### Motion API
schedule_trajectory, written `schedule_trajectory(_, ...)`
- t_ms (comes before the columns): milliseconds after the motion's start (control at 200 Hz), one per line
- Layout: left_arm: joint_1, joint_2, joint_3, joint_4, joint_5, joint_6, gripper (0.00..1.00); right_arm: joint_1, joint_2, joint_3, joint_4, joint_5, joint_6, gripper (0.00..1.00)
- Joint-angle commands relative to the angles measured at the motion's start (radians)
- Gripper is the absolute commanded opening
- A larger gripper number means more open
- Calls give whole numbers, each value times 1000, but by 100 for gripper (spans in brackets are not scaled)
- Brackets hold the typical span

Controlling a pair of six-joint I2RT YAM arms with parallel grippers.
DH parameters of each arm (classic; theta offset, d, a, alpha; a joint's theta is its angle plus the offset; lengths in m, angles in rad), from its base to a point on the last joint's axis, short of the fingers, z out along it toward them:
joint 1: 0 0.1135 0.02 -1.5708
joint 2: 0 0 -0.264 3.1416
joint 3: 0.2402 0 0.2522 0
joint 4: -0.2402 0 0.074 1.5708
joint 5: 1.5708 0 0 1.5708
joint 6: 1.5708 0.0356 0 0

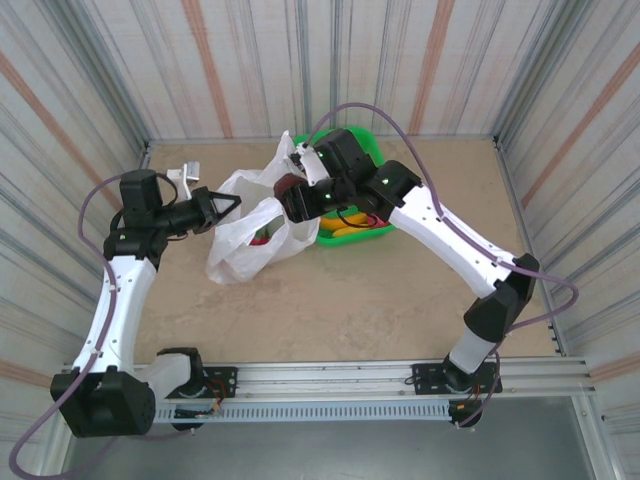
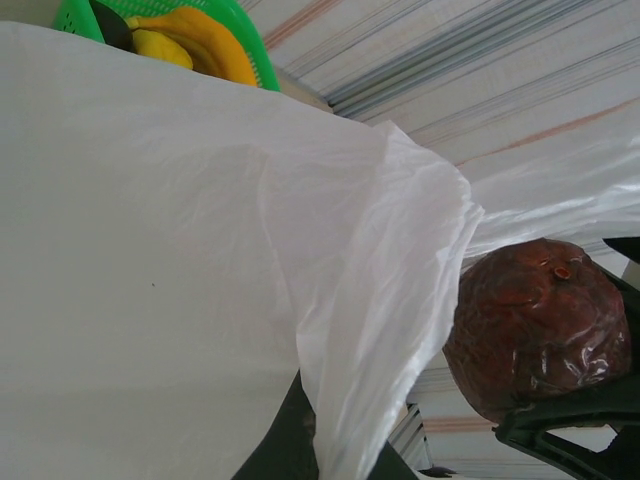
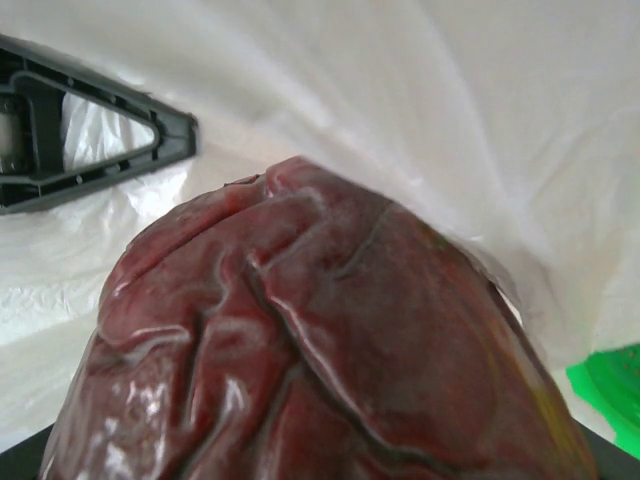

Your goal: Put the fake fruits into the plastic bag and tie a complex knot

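The dark red fruit [image 1: 287,186] hangs beside the bag's spread opening [image 1: 252,193], so my right gripper should keep going into the bag until that fruit is inside, then let go.
The white plastic bag [image 1: 245,245] lies crumpled at the table's middle left, one handle loop raised. My left gripper [image 1: 224,207] is shut on the bag's rim film [image 2: 200,280], holding the mouth up. My right gripper [image 1: 296,196] is shut on a dark red wrinkled fake fruit [image 3: 320,340], which hangs just beside the bag's mouth [image 2: 540,340]. A reddish fruit [image 1: 262,238] shows faintly through the film. Yellow bananas [image 1: 352,224] lie in the green mesh basket [image 1: 372,152] behind the right gripper. The bag's handles hang loose, with no knot in them.
Striped walls enclose the table on three sides. The basket [image 2: 75,15] stands close to the right of the bag, with the bananas [image 2: 200,45] at its rim. One black finger of the left gripper [image 3: 100,130] reaches in front of the bag film. Bare tabletop [image 1: 350,300] lies in front.
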Motion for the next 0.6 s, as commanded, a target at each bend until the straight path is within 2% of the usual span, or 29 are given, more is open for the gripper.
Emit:
schedule_trajectory(0,6,0,8,11,46,26,0,18,47,68,12,-38,-11,54)
schedule_trajectory(596,4,-1,-5,54,40,-26,0,59,249,138,36,-66,11,55)
